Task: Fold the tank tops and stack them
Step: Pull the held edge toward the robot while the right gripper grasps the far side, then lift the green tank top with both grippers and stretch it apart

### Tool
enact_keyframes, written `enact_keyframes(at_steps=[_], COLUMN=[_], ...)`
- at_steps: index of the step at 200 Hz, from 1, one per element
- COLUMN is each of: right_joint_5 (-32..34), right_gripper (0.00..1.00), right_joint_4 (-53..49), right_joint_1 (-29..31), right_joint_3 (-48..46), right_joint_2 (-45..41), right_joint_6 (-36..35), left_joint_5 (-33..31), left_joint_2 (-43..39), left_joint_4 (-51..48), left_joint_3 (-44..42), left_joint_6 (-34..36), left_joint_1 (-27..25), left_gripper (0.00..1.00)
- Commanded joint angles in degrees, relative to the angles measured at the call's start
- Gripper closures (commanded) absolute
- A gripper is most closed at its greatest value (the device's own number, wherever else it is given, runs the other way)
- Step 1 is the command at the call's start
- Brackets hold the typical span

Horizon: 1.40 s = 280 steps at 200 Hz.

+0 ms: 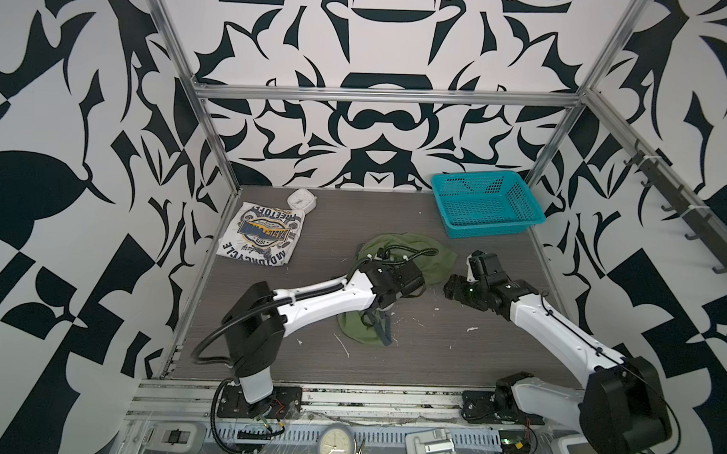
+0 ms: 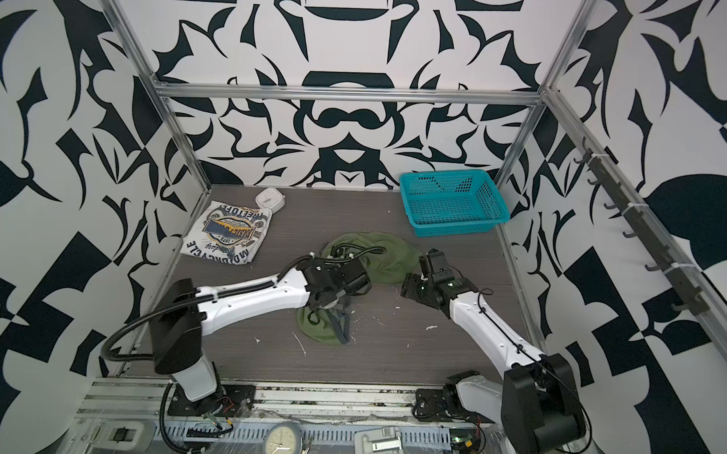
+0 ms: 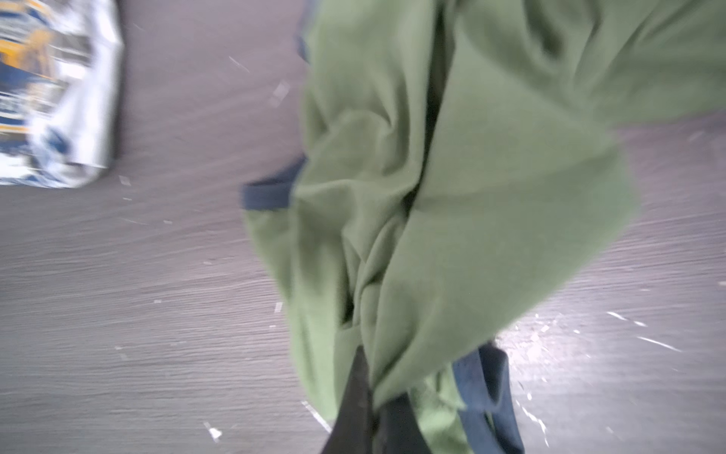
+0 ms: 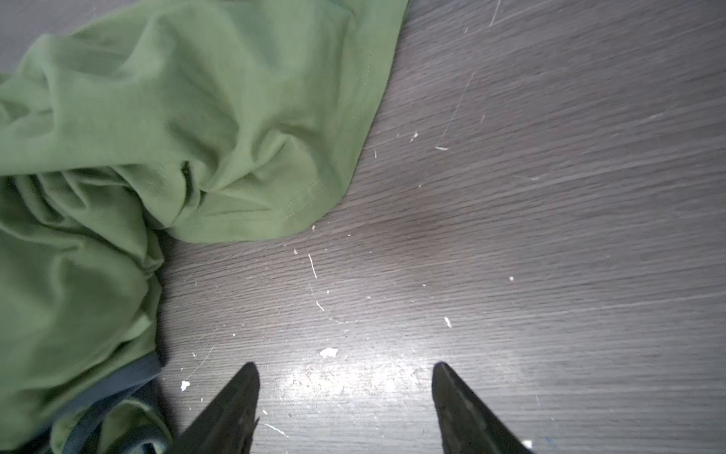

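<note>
My right gripper should grip the hem because the olive green tank top lies bunched with its hem end loose, then both grippers should stretch it before folding.
The olive green tank top lies crumpled mid-table, with a lower bunch and its dark trim nearer the front. My left gripper is shut on a fold of this green cloth, beside a dark strap. In both top views its fingers are hidden under the wrist. My right gripper is open over bare table, just right of the green cloth, and holds nothing. The white tank top lies folded at the back left, emblem up.
A teal basket stands at the back right. A small white square clock sits behind the white tank top. A round clock lies on the front rail. White flecks dot the dark wood table.
</note>
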Motion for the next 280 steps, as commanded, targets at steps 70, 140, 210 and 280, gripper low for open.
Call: enact_keyframes(at_steps=[70, 140, 210, 280], right_joint_5=[-7.46, -4.75, 7.81, 12.88], right_gripper=[0.37, 0.70, 1.00, 1.00], right_joint_4=[7.41, 4.26, -8.04, -19.44], right_joint_1=[3.07, 7.01, 8.10, 7.84], right_joint_3=[10.64, 18.17, 24.52, 40.83], right_joint_2=[18.47, 30.89, 16.44, -8.77], right_joint_6=[1.94, 1.66, -6.26, -15.33], left_joint_5=[4.78, 2.16, -3.20, -5.14], left_joint_2=[-37.29, -37.49, -36.34, -44.44], left_joint_4=[15.90, 10.32, 9.44, 15.66], left_joint_3=[-26.49, -26.15, -18.57, -2.84], left_joint_6=[-2.00, -1.63, 5.95, 21.69], left_joint_1=[15.05, 16.58, 18.60, 18.78], left_gripper=[1.00, 1.00, 1.00, 1.00])
